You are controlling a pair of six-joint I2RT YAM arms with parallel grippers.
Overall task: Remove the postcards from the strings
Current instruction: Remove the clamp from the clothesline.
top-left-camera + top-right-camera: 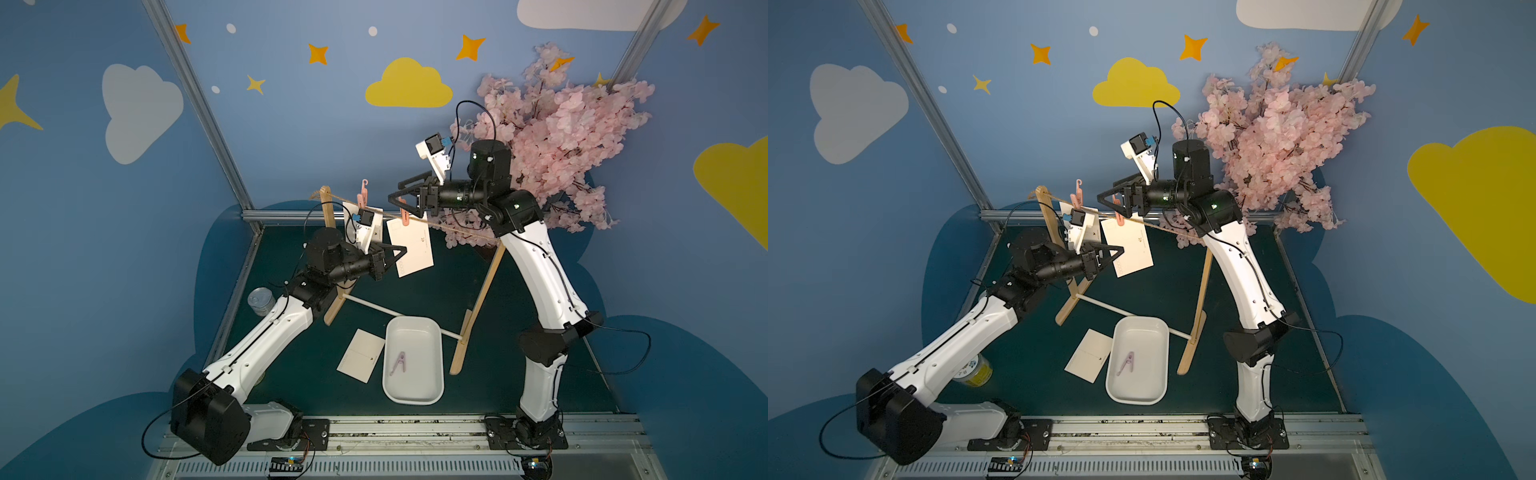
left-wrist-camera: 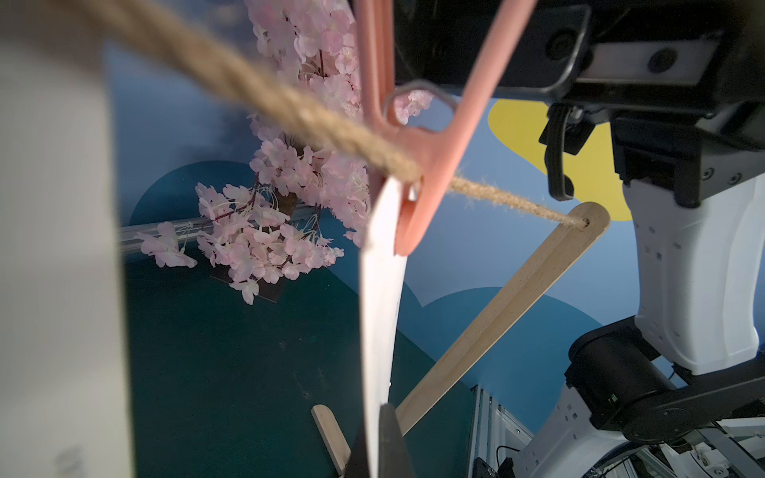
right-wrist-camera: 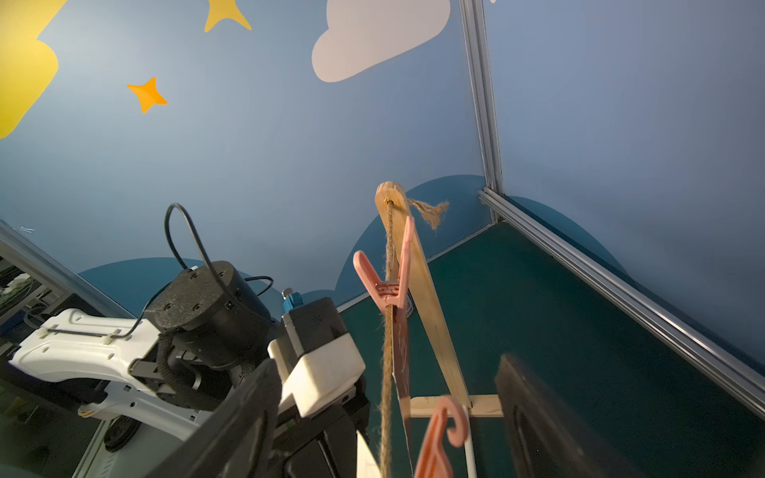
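The pink clip (image 1: 405, 217) holds the middle postcard on the string. My right gripper should go down and squeeze the clip's arms (image 2: 482, 79) while my left gripper holds the postcard.
The string (image 1: 457, 230) runs between two wooden posts. Two postcards hang from it by pink clips. The middle postcard (image 1: 413, 249) has my left gripper (image 1: 402, 251) shut on its lower left edge. In the left wrist view this postcard (image 2: 381, 310) appears edge-on between the black fingers (image 2: 391, 438). My right gripper (image 1: 400, 200) is open, its fingers on either side of that card's pink clip (image 1: 404, 211), which also shows in the right wrist view (image 3: 439, 438). The other hanging postcard (image 1: 376, 216) is partly hidden behind my left wrist. A third postcard (image 1: 360, 355) lies flat on the table.
A white tray (image 1: 432, 365) in front of the stand holds a loose purple clip (image 1: 399, 362). A white dowel (image 1: 374, 307) joins the stand's feet. A pink blossom tree (image 1: 561, 145) fills the back right. A can (image 1: 261, 301) stands by my left arm.
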